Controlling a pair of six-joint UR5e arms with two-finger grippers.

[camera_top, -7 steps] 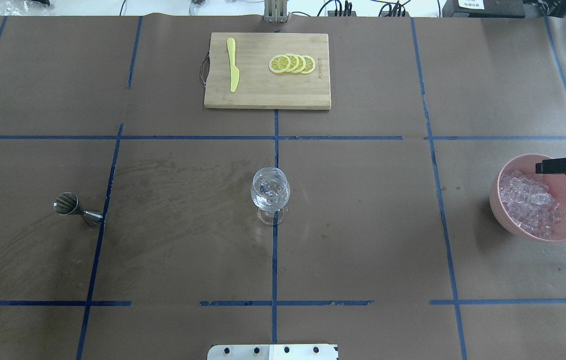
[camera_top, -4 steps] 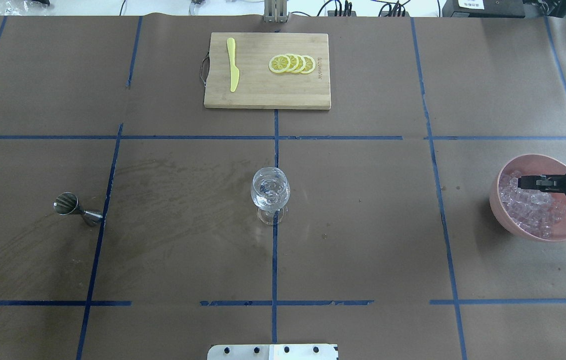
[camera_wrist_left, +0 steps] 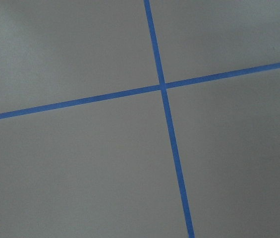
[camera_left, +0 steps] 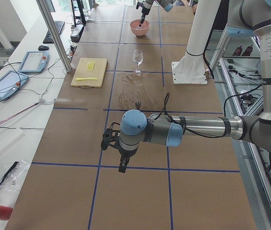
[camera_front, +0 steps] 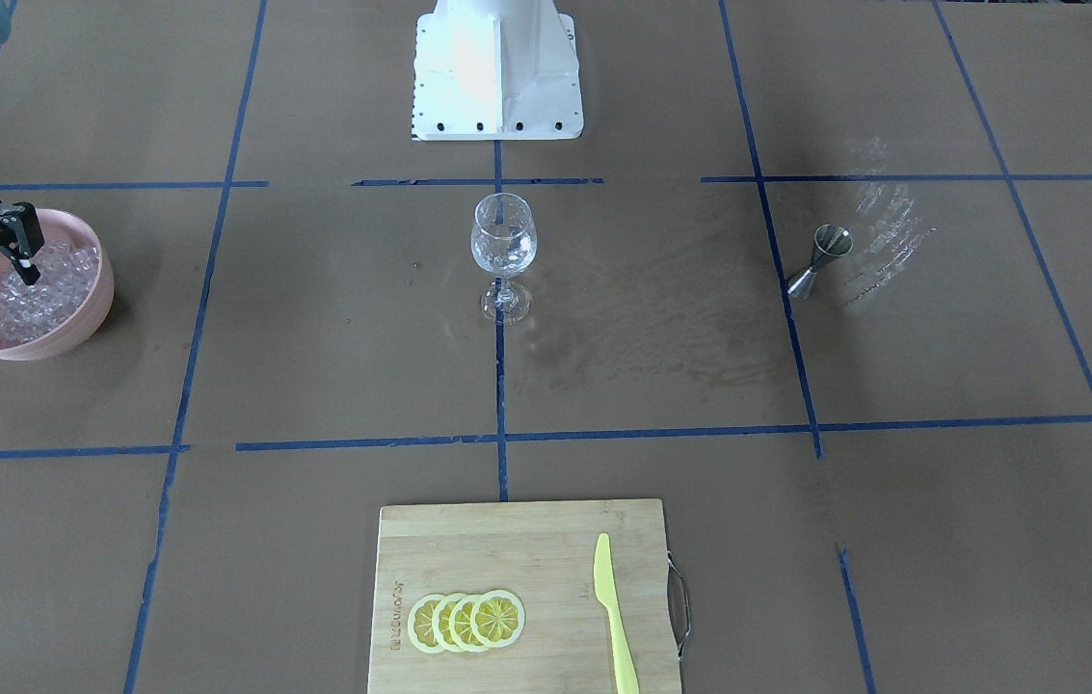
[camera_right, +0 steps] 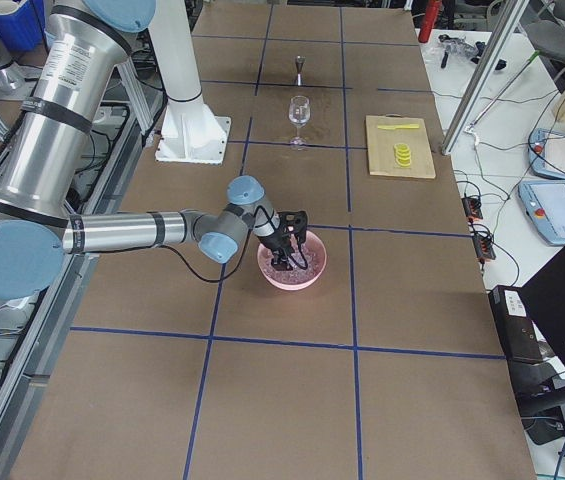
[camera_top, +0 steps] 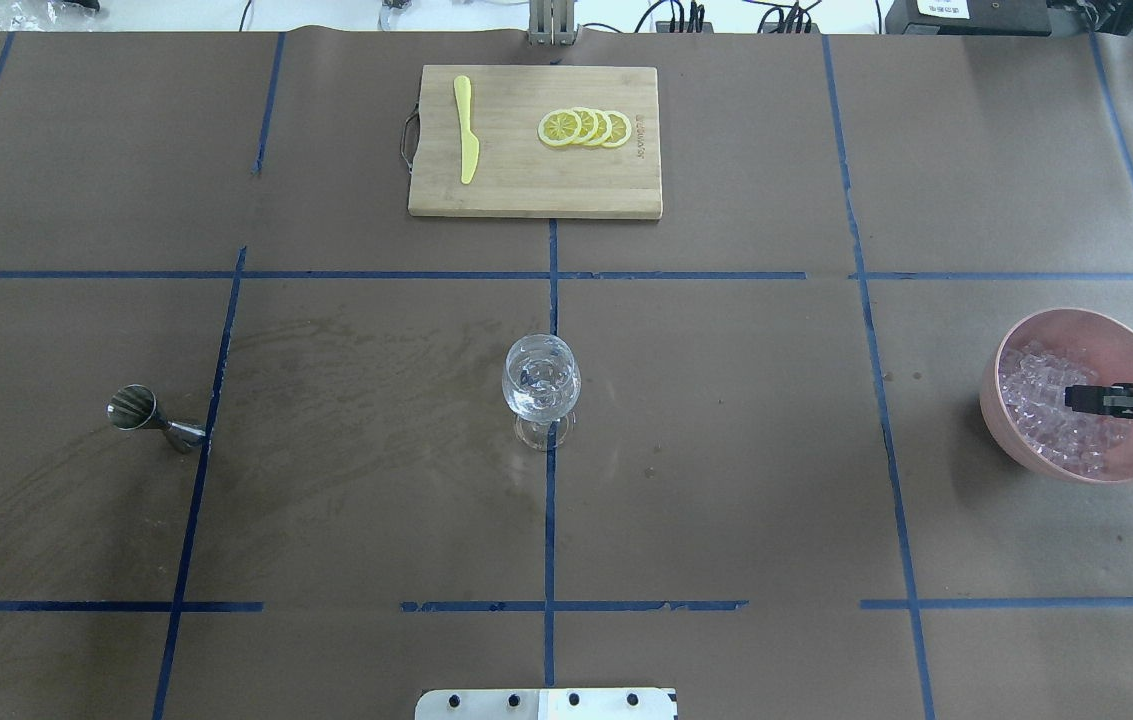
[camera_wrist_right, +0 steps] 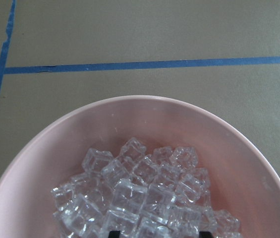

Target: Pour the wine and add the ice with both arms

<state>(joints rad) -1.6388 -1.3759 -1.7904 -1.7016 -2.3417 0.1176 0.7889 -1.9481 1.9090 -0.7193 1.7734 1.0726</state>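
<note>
I expect the gripped cube [camera_wrist_right: 152, 229] to come loose by itself when I lift it, because the ice is a loose heap of cubes [camera_front: 40, 296] with crisp edges.
A pink bowl [camera_top: 988, 400] at the table's right end holds the ice [camera_top: 1041, 405], a heap of small clear cubes. My right gripper [camera_top: 1076, 398] hangs open just over the ice. In the front view the right gripper [camera_front: 4, 275] has its fingers spread, tips at the cubes [camera_front: 54, 280]. The right wrist view shows the ice [camera_wrist_right: 135, 193] close below, with both fingertips at the bottom edge. A clear wine glass [camera_top: 541, 380] stands at the table's middle. My left gripper [camera_left: 122, 165] shows only in the left side view, high over bare table; I cannot tell whether it is open.
A steel jigger [camera_top: 141, 412] stands on the left, next to a wet smear. A wooden cutting board [camera_top: 526, 185] at the far middle carries lemon slices [camera_top: 584, 128] and a yellow knife [camera_top: 466, 130]. The white base block [camera_front: 497, 67] sits in front of the glass, at the near edge.
My right gripper has moved from the bowl's far rim toward me and come down over the middle of the ice. The glass and jigger have not moved.
</note>
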